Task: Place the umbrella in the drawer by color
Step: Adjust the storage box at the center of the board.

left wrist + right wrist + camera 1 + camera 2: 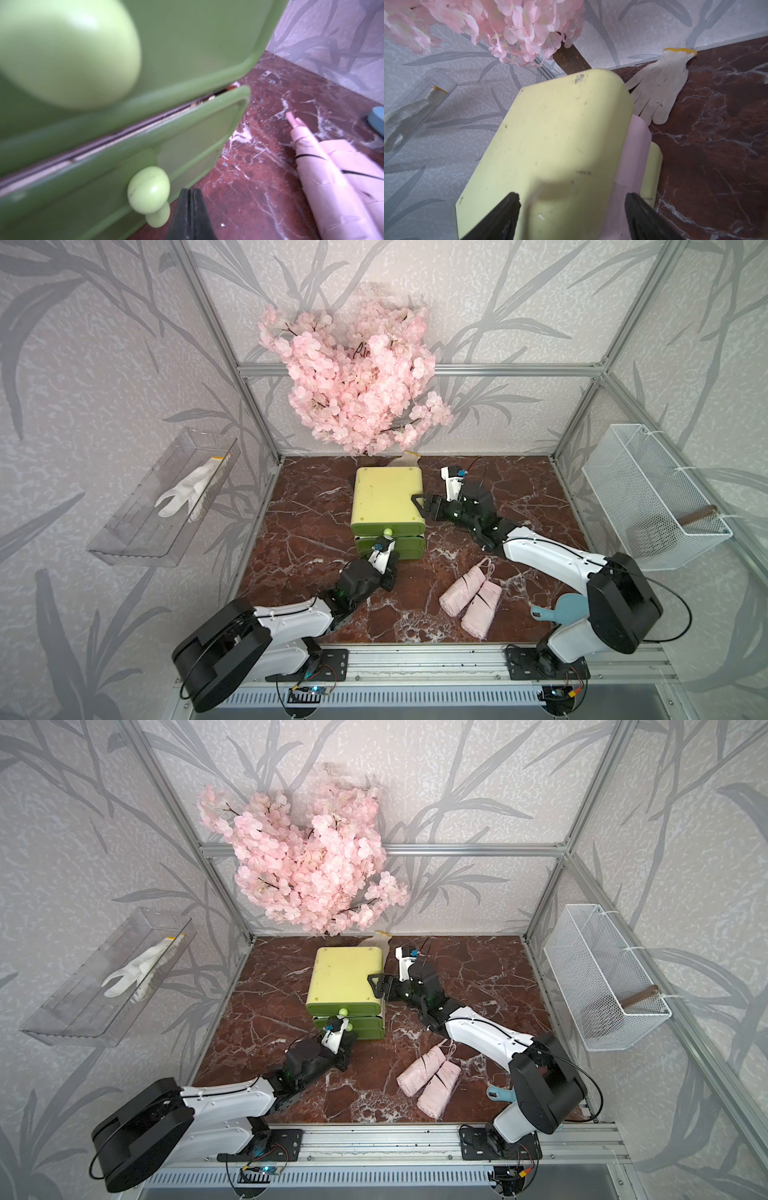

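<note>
The closed fingers of my left gripper are next to the lower knob, but the unit still stands left of the table's center, so next my left gripper should move to the unit's left side and push it to the right while my right gripper comes around to the front.
Two folded pink umbrellas lie side by side on the marble floor, right of centre in both top views, and show in the left wrist view. The yellow-green drawer unit stands at the back, a little left of the table's middle, with green fronts and pale round knobs. My left gripper is shut on nothing, its tips just beside a lower knob. My right gripper is open, straddling the unit's upper right edge. A pink band shows on the unit's side.
A white glove lies behind the unit. A blue paddle-shaped thing lies by the right arm's base. Pink blossom branches hang over the back. A clear wall tray holds another glove; a white mesh basket hangs on the right wall.
</note>
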